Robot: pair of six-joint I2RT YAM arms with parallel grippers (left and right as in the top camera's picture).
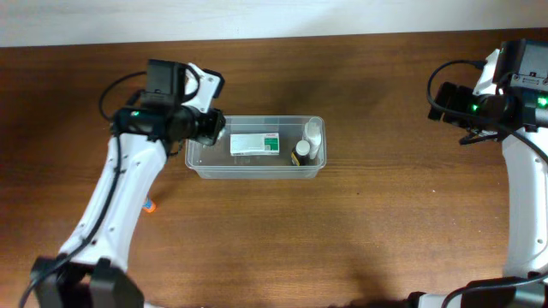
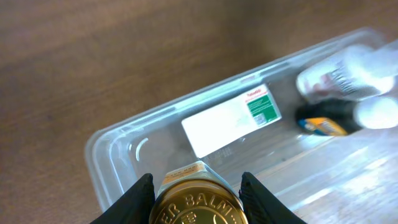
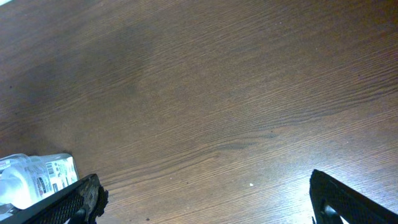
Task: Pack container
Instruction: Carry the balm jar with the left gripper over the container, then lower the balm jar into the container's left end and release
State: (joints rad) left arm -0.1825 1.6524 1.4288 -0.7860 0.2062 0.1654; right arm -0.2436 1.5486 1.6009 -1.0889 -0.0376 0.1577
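Note:
An open part of the container's bottom (image 1: 217, 155) is beside the white and green box, so my left gripper should now lower the balm jar until it hangs below the container's rim (image 1: 193, 164), and then let go.
The clear plastic container (image 1: 257, 174) stands mid-table. In it lie a white and green box (image 1: 254, 144), a dark bottle (image 1: 300, 154) and a white bottle (image 1: 313, 132). My left gripper (image 1: 214, 127) is over the container's left end, shut on a gold-lidded balm jar (image 2: 198, 205). In the left wrist view my left gripper (image 2: 198, 184) holds the jar above the container's (image 2: 102, 155) near end, with the box (image 2: 231, 118), dark bottle (image 2: 323, 125) and white bottle (image 2: 339, 78) beyond. My right gripper (image 1: 440, 97) is far right; in its wrist view the right gripper (image 3: 205, 199) is open and empty over bare wood.
A small orange object (image 1: 149, 206) lies on the table left of the container, near my left arm. The right wrist view shows the container's end with the white bottle (image 3: 31, 177) at its lower left. The table is dark brown wood.

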